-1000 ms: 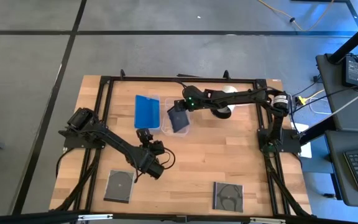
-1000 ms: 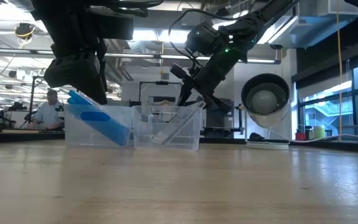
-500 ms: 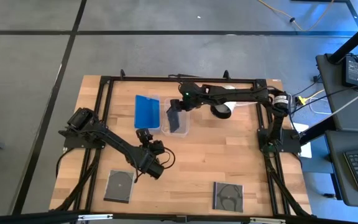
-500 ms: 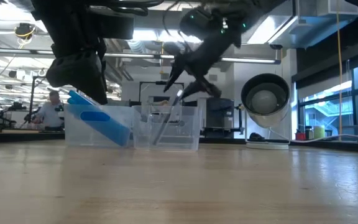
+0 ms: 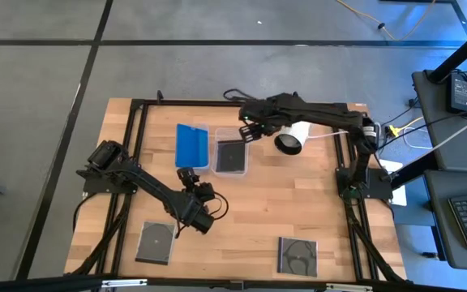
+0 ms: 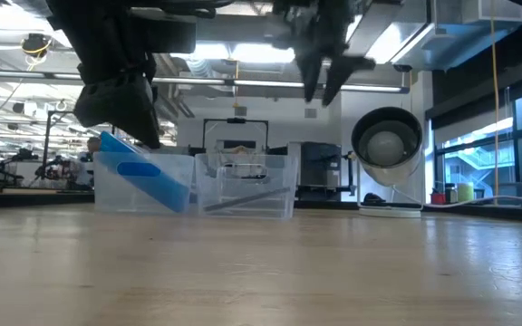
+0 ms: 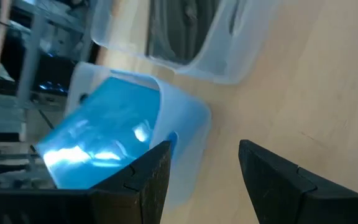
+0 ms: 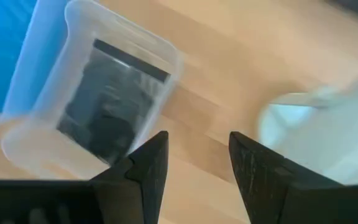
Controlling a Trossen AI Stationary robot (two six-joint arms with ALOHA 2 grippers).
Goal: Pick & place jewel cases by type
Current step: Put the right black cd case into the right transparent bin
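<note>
My right gripper should, as the front dark jewel case (image 5: pixel 298 257) on that side lies clear, keep moving toward it and close its fingers on the way.
Two clear tubs stand side by side at the table's far middle. The left tub (image 5: pixel 191 146) holds a blue jewel case (image 7: pixel 98 137) leaning on its wall. The right tub (image 5: pixel 231 154) holds a dark jewel case (image 8: pixel 114 106) lying at a slant, its right side raised off the tub's floor. Two more dark jewel cases (image 5: pixel 156 242) (image 5: pixel 297 255) lie flat near the front edge. My right gripper (image 5: pixel 250 130) hangs open and empty, high above the right tub's far right corner (image 6: pixel 329 77). My left gripper (image 5: pixel 187 173) is open and empty, just in front of the left tub (image 7: pixel 204 149).
A white cylinder with a dark end (image 5: pixel 290 139) lies just right of the right tub, under my right arm. A black frame (image 5: pixel 136 122) runs around the table's edges. Bare wood lies between the tubs and the front cases. The room shows beyond the far edge.
My right gripper has opened and let go of the dark jewel case, then risen well above the right tub, tipping more downward. The case, which stood tilted in the tub, has dropped to a shallow slant there.
</note>
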